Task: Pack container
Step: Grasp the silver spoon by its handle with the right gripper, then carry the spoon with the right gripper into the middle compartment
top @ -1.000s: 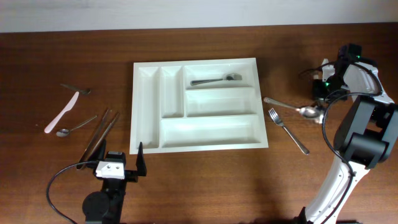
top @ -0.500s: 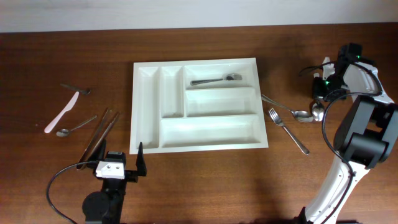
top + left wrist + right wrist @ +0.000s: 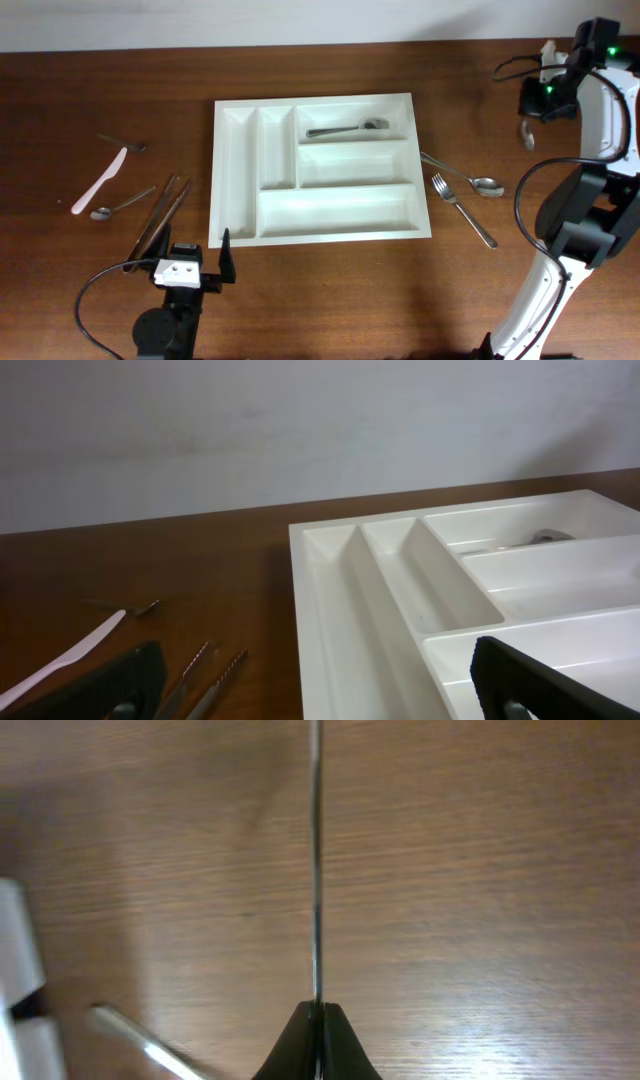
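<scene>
The compartment point(image 3: 356, 165) in front of the filled one is empty, so my right gripper goes on bringing the metal spoon there until it hangs inside, ready to let go.
The white five-compartment container point(image 3: 238, 170) lies mid-table, with one metal fork point(image 3: 345, 129) in its upper right compartment. My right gripper point(image 3: 537, 98) is at the far right back, raised, and shut on the thin handle of a metal spoon point(image 3: 527, 135) that hangs below it. In the right wrist view the fingers point(image 3: 300, 1040) pinch that handle point(image 3: 316, 870) over bare wood. My left gripper point(image 3: 190, 268) is open and empty near the container's front left corner. In the left wrist view its gripper point(image 3: 320, 695) faces the container point(image 3: 330, 600).
A spoon point(image 3: 465, 175) and a fork point(image 3: 463, 210) lie right of the container. On the left lie a pink knife point(image 3: 98, 180), a small utensil point(image 3: 122, 142), a spoon point(image 3: 122, 203) and two long serrated metal pieces point(image 3: 160, 220), which also show in the left wrist view point(image 3: 200, 680).
My right gripper has risen and moved toward the back right with a spoon in it. One spoon stays on the table beside the fork. The left arm has not moved.
</scene>
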